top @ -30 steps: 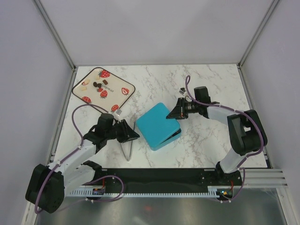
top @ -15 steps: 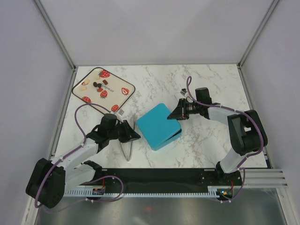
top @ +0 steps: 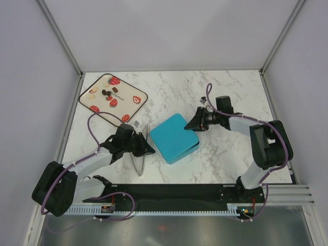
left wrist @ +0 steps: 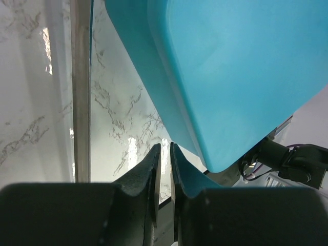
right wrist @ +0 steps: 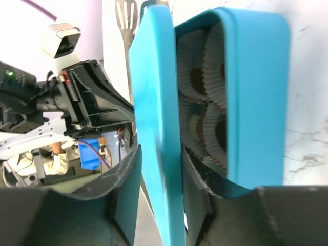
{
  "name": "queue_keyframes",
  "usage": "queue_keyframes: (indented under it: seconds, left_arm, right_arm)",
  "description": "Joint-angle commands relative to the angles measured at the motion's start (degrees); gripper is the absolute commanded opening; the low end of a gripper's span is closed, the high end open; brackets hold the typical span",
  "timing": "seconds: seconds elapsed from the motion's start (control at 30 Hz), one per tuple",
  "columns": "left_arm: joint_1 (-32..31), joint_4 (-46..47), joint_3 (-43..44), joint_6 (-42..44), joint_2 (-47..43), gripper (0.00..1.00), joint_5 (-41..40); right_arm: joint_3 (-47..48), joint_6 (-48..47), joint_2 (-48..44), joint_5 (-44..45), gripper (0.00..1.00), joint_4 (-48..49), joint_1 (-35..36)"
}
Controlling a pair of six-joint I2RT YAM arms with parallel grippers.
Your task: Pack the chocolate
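Note:
My right gripper should release the lid's raised edge (right wrist: 165, 87) and press down on the lid's top (top: 177, 135), since its finger is between that edge and the teal box.
Small brown and cream chocolate pieces (top: 106, 93) lie on the strawberry-print tray (top: 128, 89) at the back left. More chocolate (right wrist: 197, 82) sits in white paper cups inside the teal box (top: 174, 138), whose lid (right wrist: 154, 102) stands ajar. My right gripper (right wrist: 160, 151) is open astride the lid's right edge (top: 191, 125), with a gap showing at one finger. My left gripper (left wrist: 165, 146) hovers just left of the box (top: 149, 150), its jaws closed to a thin slit with nothing between them.
Metal tongs (top: 138, 161) lie on the marble just left of the box, under the left gripper, and show as a steel strip (left wrist: 81, 92) in the left wrist view. Grey walls enclose the table on three sides.
The left gripper has slid right toward the box and narrowed its jaws. The right gripper's jaws have widened around the lid edge.

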Motion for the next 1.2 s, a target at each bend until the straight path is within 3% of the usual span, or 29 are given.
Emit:
queue_keyframes:
  seconds: [0.0, 0.17, 0.47, 0.77, 1.0, 1.13, 1.17]
  left_arm:
    - [-0.41, 2.76, 3.25, -0.47, 1.0, 0.18, -2.56]
    - [-0.93, 2.68, 5.1, -0.3, 2.75, 0.18, -3.0]
    - [-2.08, 2.68, 7.21, -0.3, 6.53, 0.17, -3.17]
    - [-2.95, 4.17, 9.14, -0.21, 9.43, 0.17, -3.35]
    - [-4.01, 4.17, 10.55, -0.21, 11.72, 0.17, -3.7]
    - [-4.27, 4.0, 10.55, -0.21, 12.07, 0.16, -4.58]
    - [-4.36, 3.73, 10.38, -0.12, 12.16, 0.16, -4.93]
  right_arm:
    - [0.03, -2.01, -0.4, 1.07, 0.44, -0.26, -1.06]
    - [0.82, -3.85, -1.19, 3.79, 0.51, -3.95, -2.55]
    - [6.35, -8.69, -4.53, 20.66, 0.63, -15.56, -3.17]
    - [6.53, -14.05, -3.83, 21.91, 0.71, -17.76, -1.07]
    - [4.87, -16.25, -2.07, 21.55, 0.68, -17.41, 1.05]
    - [3.64, -15.29, -1.55, 22.07, 0.53, -15.48, 0.96]
    - [2.59, -14.85, -1.2, 22.25, 0.45, -14.86, 1.04]
